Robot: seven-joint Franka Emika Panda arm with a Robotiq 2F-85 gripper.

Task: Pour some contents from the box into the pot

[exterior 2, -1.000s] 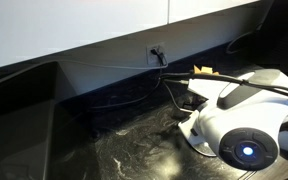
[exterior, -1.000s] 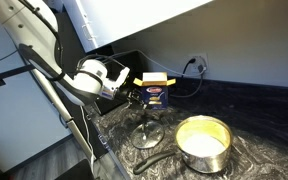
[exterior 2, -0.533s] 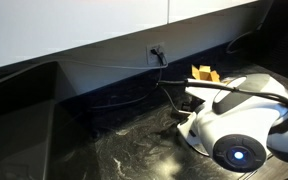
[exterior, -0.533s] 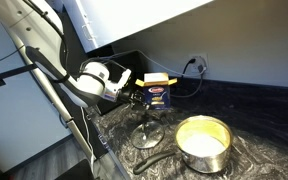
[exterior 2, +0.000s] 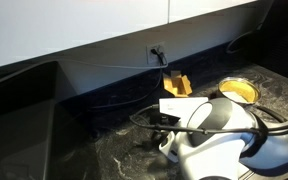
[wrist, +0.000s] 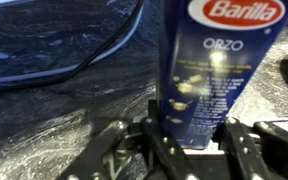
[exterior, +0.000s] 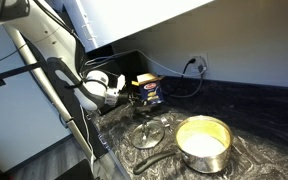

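Note:
I keep lowering the box (exterior: 148, 89), which hangs upright over clear counter (exterior: 150, 110) beside the glass lid, until its bottom touches the counter, and then open my gripper.
The box (exterior: 148, 90) is a small blue and yellow Barilla orzo carton. My gripper (exterior: 129, 95) is shut on it and holds it upright above the dark counter, left of the pot. In the wrist view the box (wrist: 216, 70) fills the middle, with my gripper (wrist: 189, 140) clamped on its lower end. It also shows in an exterior view (exterior 2: 176, 85) behind my wrist, top flaps open. The pot (exterior: 203, 140) is a shiny steel saucepan with a yellowish interior; its rim shows in an exterior view (exterior 2: 236, 90).
A flat glass lid with a knob (exterior: 148, 132) lies on the counter between the box and the pot. The pot's dark handle (exterior: 154, 160) points toward the counter's front edge. Black cables (exterior: 189, 75) run to a wall outlet (exterior 2: 156, 52).
My arm has drawn back and lowered with the box, moving it away from the pot. In the exterior view from the other side my wrist has shifted left and uncovered the pot's rim.

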